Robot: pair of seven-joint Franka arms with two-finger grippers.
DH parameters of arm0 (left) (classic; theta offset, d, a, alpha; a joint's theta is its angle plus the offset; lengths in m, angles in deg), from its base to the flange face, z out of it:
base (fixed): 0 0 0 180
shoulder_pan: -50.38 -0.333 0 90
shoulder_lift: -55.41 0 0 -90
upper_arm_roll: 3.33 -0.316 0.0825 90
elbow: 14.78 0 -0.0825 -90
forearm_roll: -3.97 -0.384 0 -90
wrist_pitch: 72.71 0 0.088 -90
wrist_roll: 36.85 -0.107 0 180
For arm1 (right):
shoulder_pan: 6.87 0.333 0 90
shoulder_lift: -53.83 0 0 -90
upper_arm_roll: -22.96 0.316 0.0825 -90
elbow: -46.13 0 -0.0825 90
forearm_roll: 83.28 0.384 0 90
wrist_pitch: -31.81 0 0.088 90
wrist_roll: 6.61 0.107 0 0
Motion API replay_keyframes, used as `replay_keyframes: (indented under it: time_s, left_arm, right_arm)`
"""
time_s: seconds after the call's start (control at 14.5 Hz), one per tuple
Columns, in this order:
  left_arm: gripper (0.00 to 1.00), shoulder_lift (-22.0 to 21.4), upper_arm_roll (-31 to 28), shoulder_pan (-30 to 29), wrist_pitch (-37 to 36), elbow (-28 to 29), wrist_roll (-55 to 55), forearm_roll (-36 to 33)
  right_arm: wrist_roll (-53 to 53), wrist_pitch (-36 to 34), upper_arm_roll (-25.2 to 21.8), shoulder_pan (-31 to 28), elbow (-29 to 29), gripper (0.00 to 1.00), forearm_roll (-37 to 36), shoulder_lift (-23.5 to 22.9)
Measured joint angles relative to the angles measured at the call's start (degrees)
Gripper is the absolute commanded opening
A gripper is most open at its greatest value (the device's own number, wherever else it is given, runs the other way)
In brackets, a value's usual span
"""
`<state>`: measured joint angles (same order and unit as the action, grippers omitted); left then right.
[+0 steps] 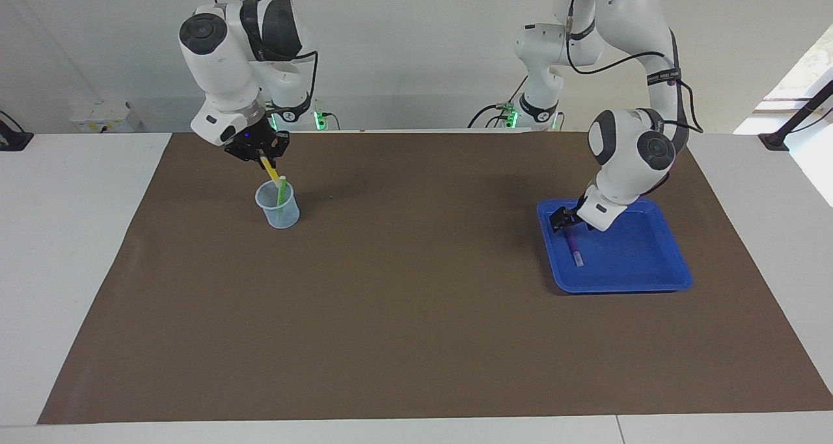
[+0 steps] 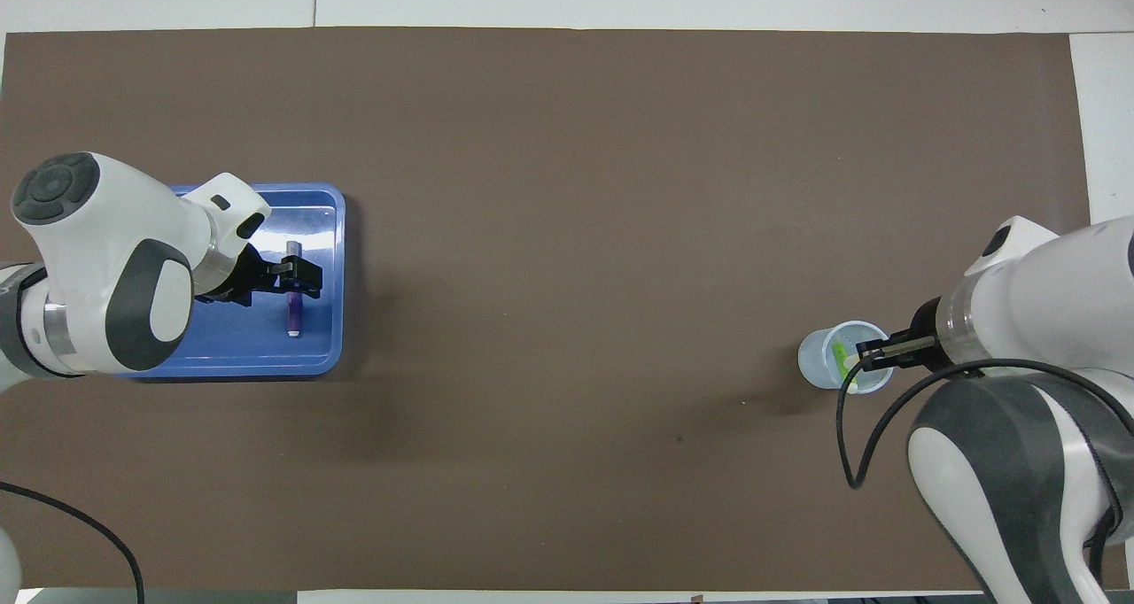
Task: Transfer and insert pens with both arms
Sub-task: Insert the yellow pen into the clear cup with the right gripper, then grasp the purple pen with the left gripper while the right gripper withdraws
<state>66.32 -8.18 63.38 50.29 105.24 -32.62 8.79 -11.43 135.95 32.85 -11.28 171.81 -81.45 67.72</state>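
I should have my left gripper pass the purple pen midway to my right gripper to put it in, because it lies in the blue tray, far from the cup.
My right gripper is shut on the yellow pen, which hangs tilted with its lower end at the mouth of a clear plastic cup. A green pen stands in that cup. From overhead the right gripper covers the cup's rim, and the green pen shows inside. The purple pen lies flat in a blue tray. My left gripper hangs open low over the purple pen, a finger on each side. I cannot tell whether it touches.
A brown mat covers most of the white table. The cup stands toward the right arm's end and the blue tray toward the left arm's end, both fairly near the robots. A black cable loops beside the right arm.
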Motion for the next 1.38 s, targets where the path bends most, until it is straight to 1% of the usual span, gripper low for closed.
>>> replay_keyframes:
  time_s: [0.07,0.14,0.21,0.28,0.34,0.41,0.62,0.76,0.89,1.1,1.17,1.24,1.38]
  left_arm:
    - [1.00,0.8,0.1,0.1,0.5,0.0,-0.2,-0.8]
    - [1.00,1.3,0.2,0.1,0.9,0.0,-0.5,-1.1]
    - [0.98,1.5,0.2,0.1,1.1,0.0,-0.8,-1.2]
    - [0.94,1.5,0.2,0.1,1.2,0.0,-0.9,-1.2]
    - [0.90,1.5,0.2,0.1,1.8,0.0,-1.0,-1.3]
    - [0.85,1.6,0.2,0.1,2.8,0.0,-1.0,-1.3]
    - [0.83,2.4,0.2,0.1,5.6,0.0,-1.1,-1.3]
    - [0.79,2.9,0.2,0.0,7.3,-0.1,-1.2,-1.3]
    - [0.67,3.1,0.2,0.0,7.9,-0.1,-1.2,-1.3]
    - [0.30,3.1,0.2,0.0,8.0,-0.1,-1.2,-1.3]
    - [0.13,3.1,0.2,0.0,8.1,-0.1,-1.2,-1.3]
    - [0.00,3.1,0.1,0.0,8.1,-0.2,-1.2,-1.3]
    - [0.00,3.1,0.1,-0.1,8.1,-0.3,-1.2,-1.3]
  right_arm:
    - [-0.1,0.5,0.0,-0.1,0.8,0.10,0.0,0.0]
    - [-0.1,0.8,0.1,-0.1,1.4,0.27,0.0,0.0]
    - [-0.1,0.9,0.1,-0.1,1.7,0.57,0.0,0.0]
    - [-0.1,0.9,0.1,-0.1,1.9,0.79,0.0,0.0]
    - [-0.1,0.9,0.1,-0.1,1.9,0.92,0.0,0.0]
    - [-0.1,1.0,0.1,-0.1,1.9,1.00,0.0,0.0]
    - [-0.1,1.0,0.1,-0.1,1.3,1.00,0.0,0.0]
    - [-0.1,1.0,0.1,-0.1,-0.4,1.00,1.5,0.1]
    - [-0.1,0.9,0.2,0.0,-2.5,1.00,9.3,0.1]
    - [1.9,0.9,0.2,0.0,-3.5,1.00,21.9,0.1]
    - [4.0,1.2,0.2,0.0,-3.6,1.00,25.6,0.1]
    - [6.6,2.3,0.2,0.1,-3.6,1.00,28.9,0.1]
    - [12.1,5.6,0.6,0.5,-3.6,1.00,33.4,0.0]
